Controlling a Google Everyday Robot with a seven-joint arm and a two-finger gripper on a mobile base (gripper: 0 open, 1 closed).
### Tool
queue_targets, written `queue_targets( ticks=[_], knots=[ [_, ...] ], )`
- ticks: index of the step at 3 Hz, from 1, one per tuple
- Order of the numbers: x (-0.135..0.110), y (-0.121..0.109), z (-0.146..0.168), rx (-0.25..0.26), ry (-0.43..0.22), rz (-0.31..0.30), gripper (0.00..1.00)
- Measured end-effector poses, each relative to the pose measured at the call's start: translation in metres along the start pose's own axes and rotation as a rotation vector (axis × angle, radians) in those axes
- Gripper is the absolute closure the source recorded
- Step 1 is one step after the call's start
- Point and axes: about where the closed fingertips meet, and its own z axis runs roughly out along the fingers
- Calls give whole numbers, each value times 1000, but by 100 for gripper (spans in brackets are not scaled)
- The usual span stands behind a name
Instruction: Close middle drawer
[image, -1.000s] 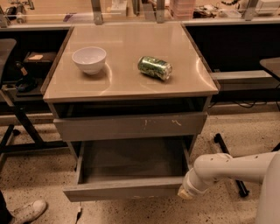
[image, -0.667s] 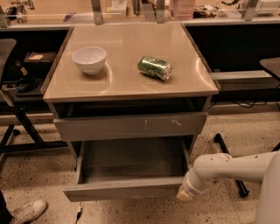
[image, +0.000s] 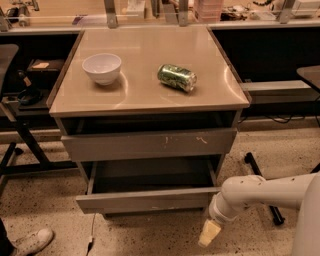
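Note:
My gripper is pointing down below the middle drawer's front, so I should lift it to the drawer's front side (image: 201, 200) near its end and push the drawer in.
The middle drawer (image: 145, 200) is the wide, shallow grey drawer standing pulled out low on the cabinet, with its plain front toward me and its grey box interior (image: 152, 175) showing. Above it is the taller grey drawer front with yellowish scratch marks (image: 150, 144), slightly out from the cabinet. My gripper (image: 210, 234) is at the end of the white arm (image: 260, 192), just off the right front corner of the middle drawer and a little below its front, pointing down toward the floor.
A white bowl (image: 102, 68) and a green can (image: 177, 77) lying on its side rest on the beige cabinet top (image: 145, 95). A chair base (image: 20, 150) stands at the left, a shoe (image: 30, 241) at the bottom left, and a black leg (image: 262, 190) at the right.
The middle drawer's front sits farther in toward the cabinet than before. The gripper tip has dropped slightly beside the drawer's right front corner.

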Motion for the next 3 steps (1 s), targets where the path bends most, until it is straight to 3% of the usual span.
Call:
queue_targets(
  ticks=[1,3],
  knots=[
    [0,0,0,0,0,0,0],
    [0,0,0,0,0,0,42]
  ],
)
